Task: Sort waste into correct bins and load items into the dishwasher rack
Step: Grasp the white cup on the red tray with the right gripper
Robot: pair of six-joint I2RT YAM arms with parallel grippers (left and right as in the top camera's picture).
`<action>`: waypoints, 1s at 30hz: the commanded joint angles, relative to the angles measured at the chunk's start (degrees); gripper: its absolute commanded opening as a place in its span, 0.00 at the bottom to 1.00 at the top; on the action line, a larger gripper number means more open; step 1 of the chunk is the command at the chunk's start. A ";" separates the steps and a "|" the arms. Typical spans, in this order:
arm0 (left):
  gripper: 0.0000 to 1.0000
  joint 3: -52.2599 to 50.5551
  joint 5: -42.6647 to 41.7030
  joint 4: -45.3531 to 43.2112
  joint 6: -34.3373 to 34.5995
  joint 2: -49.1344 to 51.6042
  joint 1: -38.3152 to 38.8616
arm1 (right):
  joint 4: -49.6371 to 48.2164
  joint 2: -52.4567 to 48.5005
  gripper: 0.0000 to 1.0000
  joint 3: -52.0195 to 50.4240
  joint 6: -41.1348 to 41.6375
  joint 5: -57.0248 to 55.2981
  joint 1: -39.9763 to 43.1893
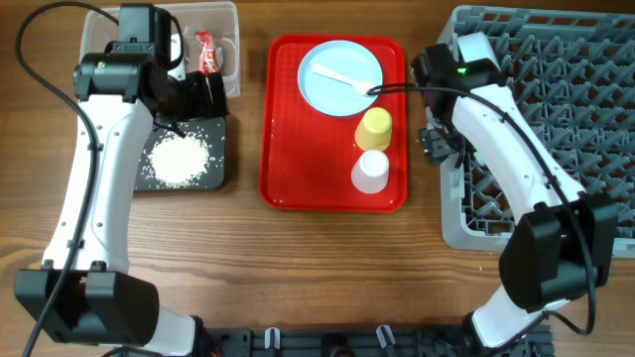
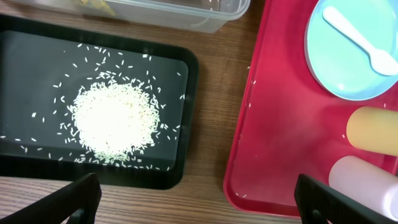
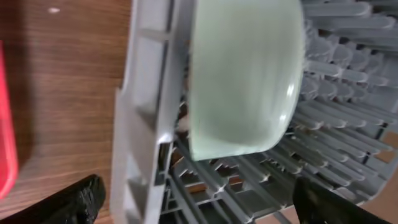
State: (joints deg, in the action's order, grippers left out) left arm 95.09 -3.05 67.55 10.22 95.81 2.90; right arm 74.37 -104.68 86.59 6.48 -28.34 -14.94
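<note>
The pale green bowl [image 3: 244, 76] is on edge in the rack, so the robot's right gripper should next go to the white cup [image 1: 370, 173] in the red tray and close there.
My left gripper [image 1: 203, 94] [image 2: 199, 205] is open and empty, above the table gap between the black tray [image 2: 25, 62] and the red tray. White rice [image 1: 179, 159] [image 2: 115, 118] lies heaped in the black tray. The clear tub [image 1: 230, 20] [image 2: 186, 15] holds a red wrapper [image 1: 206, 52] and a yellow-brown one [image 2: 96, 6]. My right gripper [image 1: 437, 141] [image 3: 199, 202] is open and empty, astride the left wall of the grey rack [image 1: 575, 99] [image 3: 143, 124]. A pale green bowl [image 3: 242, 81] [image 1: 474, 47] stands on edge in the rack. What looks like the second bowl is in the far left corner of the rack; the tissue is not visible.
The red serving tray [image 1: 308, 159] [image 2: 280, 137] holds the blue plate [image 1: 327, 89] [image 2: 336, 68] with the white spoon [image 1: 337, 76] [image 2: 360, 40] on it, the yellow cup [image 1: 374, 126] [image 2: 373, 130] and the white cup [image 1: 370, 171] [image 2: 367, 183]. A few grains lie on it.
</note>
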 commanded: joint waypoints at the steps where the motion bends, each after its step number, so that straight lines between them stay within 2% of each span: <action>1: 1.00 -0.33 -0.26 0.04 0.55 0.63 -0.24 | 1.36 -0.31 1.00 0.68 2.71 2.91 -0.76; 4: 1.00 -0.33 -0.28 0.04 0.55 0.63 -0.24 | 2.67 0.44 1.00 3.76 4.00 4.76 -0.94; 9: 1.00 -0.33 -0.28 0.04 0.55 0.63 -0.24 | 4.79 1.36 1.00 14.32 4.00 17.55 -2.71; 11: 1.00 -0.33 -0.26 0.04 0.55 0.63 -0.24 | 1.09 1.36 1.00 15.63 3.98 30.71 -3.21; 13: 1.00 -0.33 -0.28 0.04 0.55 0.63 -0.24 | -5.86 1.11 1.00 14.88 3.93 49.86 -3.21; 14: 1.00 -0.33 -0.28 0.04 0.55 0.63 -0.24 | -8.90 0.92 1.00 14.25 3.67 54.95 -3.45; 15: 1.00 -0.33 -0.28 0.04 0.55 0.63 -0.24 | -10.71 0.57 1.00 13.73 4.28 53.70 -4.39; 17: 1.00 -0.33 -0.28 0.04 0.55 0.63 -0.24 | -7.13 -1.03 1.00 13.42 12.15 36.02 -9.07; 18: 1.00 -0.33 -0.28 0.04 0.55 0.63 -0.24 | -5.60 -1.60 0.99 13.42 13.81 32.20 -10.71; 21: 1.00 -0.33 -0.28 0.04 0.55 0.63 -0.24 | -2.49 -2.05 0.96 13.33 15.91 27.21 -14.12; 25: 1.00 -0.33 -0.28 0.04 0.55 0.63 -0.24 | -2.19 -2.12 0.94 9.16 22.58 21.27 -15.85; 30: 1.00 -0.33 -0.28 0.04 0.55 0.63 -0.24 | -11.17 -2.64 0.95 -0.13 21.99 26.29 -13.51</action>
State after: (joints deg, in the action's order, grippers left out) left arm 95.09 -3.05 67.55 10.22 95.81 2.90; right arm 66.15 -105.93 89.47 28.32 -3.44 -29.50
